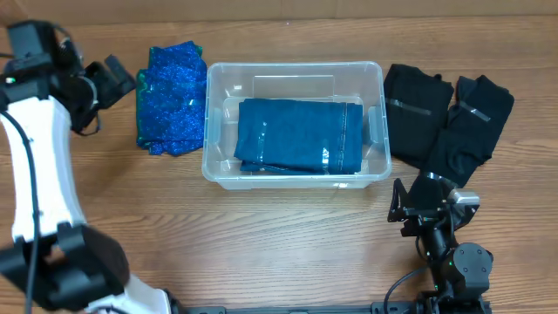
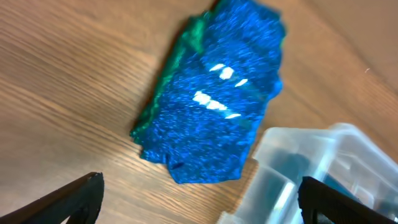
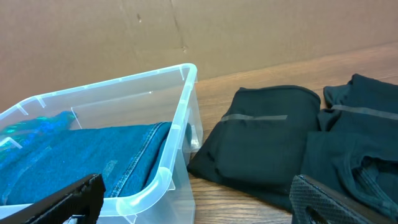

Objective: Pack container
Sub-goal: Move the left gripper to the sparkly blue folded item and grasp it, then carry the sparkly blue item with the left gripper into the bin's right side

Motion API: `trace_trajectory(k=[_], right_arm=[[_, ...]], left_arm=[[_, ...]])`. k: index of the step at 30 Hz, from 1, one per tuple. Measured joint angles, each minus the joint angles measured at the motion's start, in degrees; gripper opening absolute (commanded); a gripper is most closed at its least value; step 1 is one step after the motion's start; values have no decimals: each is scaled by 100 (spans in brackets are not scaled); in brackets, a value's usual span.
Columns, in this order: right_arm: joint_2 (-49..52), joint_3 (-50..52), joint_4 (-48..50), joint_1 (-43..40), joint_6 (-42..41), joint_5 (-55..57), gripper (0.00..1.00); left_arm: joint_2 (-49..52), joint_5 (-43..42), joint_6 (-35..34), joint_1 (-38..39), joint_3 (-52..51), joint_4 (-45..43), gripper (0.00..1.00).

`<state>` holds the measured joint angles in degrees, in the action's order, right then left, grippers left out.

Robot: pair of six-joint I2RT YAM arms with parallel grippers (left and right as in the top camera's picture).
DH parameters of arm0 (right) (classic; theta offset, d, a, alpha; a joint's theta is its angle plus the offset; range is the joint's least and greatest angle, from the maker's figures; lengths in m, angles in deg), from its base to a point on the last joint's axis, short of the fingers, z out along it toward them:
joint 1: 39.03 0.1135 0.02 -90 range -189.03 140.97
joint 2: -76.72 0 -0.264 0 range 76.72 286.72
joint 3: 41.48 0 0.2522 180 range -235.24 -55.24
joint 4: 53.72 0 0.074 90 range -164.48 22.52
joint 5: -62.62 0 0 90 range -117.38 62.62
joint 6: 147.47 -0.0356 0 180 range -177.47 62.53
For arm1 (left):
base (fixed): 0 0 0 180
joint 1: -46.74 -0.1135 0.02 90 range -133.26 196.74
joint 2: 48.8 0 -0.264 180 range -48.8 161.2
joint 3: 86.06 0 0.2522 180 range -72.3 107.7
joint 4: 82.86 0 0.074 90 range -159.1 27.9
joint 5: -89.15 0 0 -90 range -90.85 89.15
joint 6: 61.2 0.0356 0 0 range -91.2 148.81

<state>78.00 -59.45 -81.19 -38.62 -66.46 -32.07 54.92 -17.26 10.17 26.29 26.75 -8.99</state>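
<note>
I keep moving my left gripper toward the blue-and-green garment [image 1: 173, 100] until the fingers grasp it, as the garment's near end [image 1: 170, 145] lies uncovered ahead of the open fingers.
The clear plastic container [image 1: 218, 131] sits mid-table with folded blue jeans [image 1: 301, 135] inside. It also shows in the left wrist view [image 2: 311, 168] and the right wrist view [image 3: 174, 124]. A shiny blue-and-green folded garment [image 1: 173, 98] lies left of it, also seen in the left wrist view [image 2: 217, 99]. Two folded black garments [image 1: 418, 109] [image 1: 471, 126] lie to the right, also seen in the right wrist view [image 3: 267, 134]. My left gripper [image 1: 118, 78] is open and empty, above the table left of the blue garment. My right gripper [image 1: 408, 209] is open and empty, near the front right.
Brown cardboard walls [image 3: 186, 31] stand behind the table. Bare wooden tabletop [image 1: 261, 244] lies in front of the container.
</note>
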Motion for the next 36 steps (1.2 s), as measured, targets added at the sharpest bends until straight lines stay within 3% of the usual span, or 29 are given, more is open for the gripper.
trace_trajectory(k=[7, 14, 16, 19, 22, 24, 26, 30, 36], right_arm=[[0, 0, -2, 0, 0, 0, 100], [0, 0, -2, 0, 0, 2, 100], [0, 0, -4, 0, -2, 2, 100], [0, 0, -2, 0, 0, 2, 100], [0, 0, -2, 0, 2, 0, 100], [0, 0, -2, 0, 0, 0, 100], [0, 0, -2, 0, 0, 4, 100], [0, 0, -2, 0, 0, 2, 100], [0, 0, -4, 0, 2, 2, 100]], left_arm=[[1679, -1510, 922, -481, 0, -374, 100], [2588, -2243, 1259, -398, -7, -1126, 99], [2728, -2347, 1296, -341, -7, -1309, 93], [2780, -2448, 1340, -236, -7, -1499, 63], [2846, -2457, 1335, -129, -7, -1609, 43], [2907, -2450, 1408, -39, -7, -1626, 22], [2931, -2452, 1401, 33, -7, -1611, 12], [2933, -2483, 1436, 85, 7, -1419, 4], [2909, -2608, 1506, -225, 717, 149, 4]])
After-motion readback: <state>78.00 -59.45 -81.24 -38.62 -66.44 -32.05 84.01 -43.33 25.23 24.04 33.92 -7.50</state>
